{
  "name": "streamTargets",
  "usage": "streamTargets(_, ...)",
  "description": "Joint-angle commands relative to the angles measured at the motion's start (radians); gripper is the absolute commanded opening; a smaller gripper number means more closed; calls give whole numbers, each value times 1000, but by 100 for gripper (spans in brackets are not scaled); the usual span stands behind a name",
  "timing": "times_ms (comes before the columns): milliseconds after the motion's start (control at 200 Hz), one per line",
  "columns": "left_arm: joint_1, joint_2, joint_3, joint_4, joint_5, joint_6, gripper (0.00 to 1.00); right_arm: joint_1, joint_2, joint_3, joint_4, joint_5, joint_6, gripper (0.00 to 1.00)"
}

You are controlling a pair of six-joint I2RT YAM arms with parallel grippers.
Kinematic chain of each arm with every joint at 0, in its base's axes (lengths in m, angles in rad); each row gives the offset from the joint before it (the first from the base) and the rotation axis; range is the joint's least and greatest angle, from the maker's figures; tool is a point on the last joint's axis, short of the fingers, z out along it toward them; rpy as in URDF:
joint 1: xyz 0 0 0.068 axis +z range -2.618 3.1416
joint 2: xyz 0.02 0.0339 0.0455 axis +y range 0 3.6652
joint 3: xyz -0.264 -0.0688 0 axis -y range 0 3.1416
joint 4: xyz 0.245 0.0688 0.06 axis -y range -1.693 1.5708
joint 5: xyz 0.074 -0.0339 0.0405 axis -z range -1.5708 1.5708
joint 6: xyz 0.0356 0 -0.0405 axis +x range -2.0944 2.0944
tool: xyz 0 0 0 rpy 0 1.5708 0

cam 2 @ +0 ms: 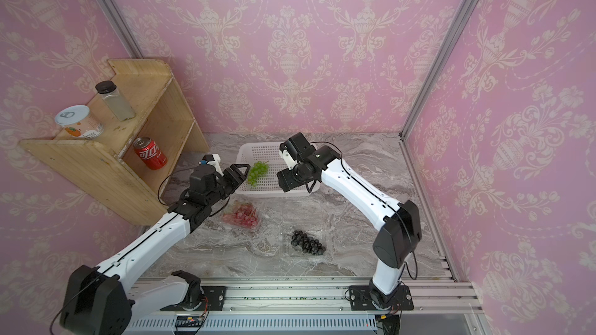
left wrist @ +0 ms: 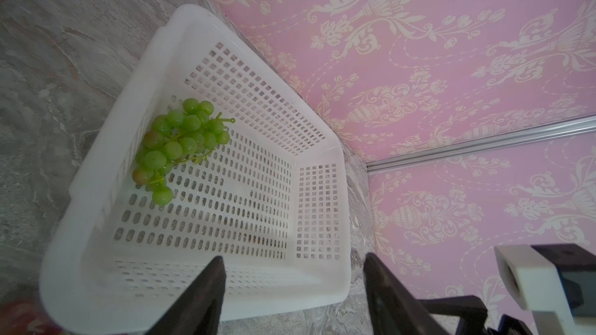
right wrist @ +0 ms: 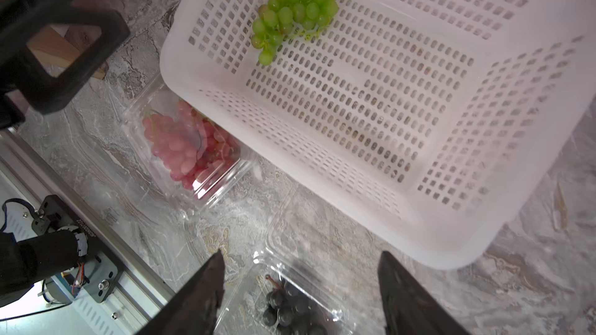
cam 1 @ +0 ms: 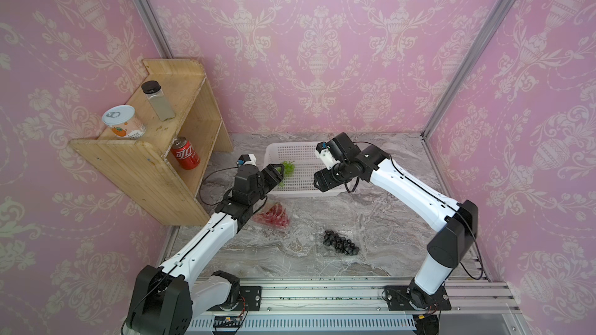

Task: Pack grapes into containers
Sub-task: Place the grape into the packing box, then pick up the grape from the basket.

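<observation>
I should swing my left gripper over the basket and bring it down at the bunch's stem end [cam 2: 267, 163], because it slants across the basket's rim close to the light green bunch [cam 2: 256, 173].
A light green bunch of grapes [cam 1: 288, 169] [cam 2: 257, 172] [left wrist: 177, 143] [right wrist: 293, 14] lies in the white basket [cam 1: 296, 149], at its left end. My left gripper [cam 1: 276, 174] [cam 2: 242, 177] [left wrist: 295, 257] hangs open and empty at the basket's left rim, just short of that bunch. Red-pink grapes [cam 1: 274, 215] [right wrist: 187, 146] fill one clear container [right wrist: 222, 185] in front of the basket. Dark grapes [cam 1: 340, 242] [right wrist: 287, 307] lie in the other clear container [right wrist: 325, 294]. My right gripper [cam 1: 321, 185] [right wrist: 301, 252] is open and empty, raised over the basket's front edge, above the dark grapes.
A wooden shelf [cam 1: 167, 169] stands at the left with a tin [cam 1: 124, 122], a jar [cam 1: 158, 101] and a red cola can [cam 1: 185, 156]. Pink walls close in the back and sides. A metal rail [cam 1: 322, 298] runs along the front.
</observation>
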Motion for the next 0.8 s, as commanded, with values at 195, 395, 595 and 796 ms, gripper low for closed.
streamTargets(195,6,23,29,-79,-86,31,69,-15,562,639,-93,-111,-4,81)
streamTargets(395,21,56,29,-98,-117,52,69,-15,735,780,-87,-173,44,88)
streamTargets(595,28,108,47,-85,-93,83,69,6,805,781,-25,-216,85,98)
streamTargets(796,28,164,142,-139,-72,189,70,7,807,764,-4,-197,135,96)
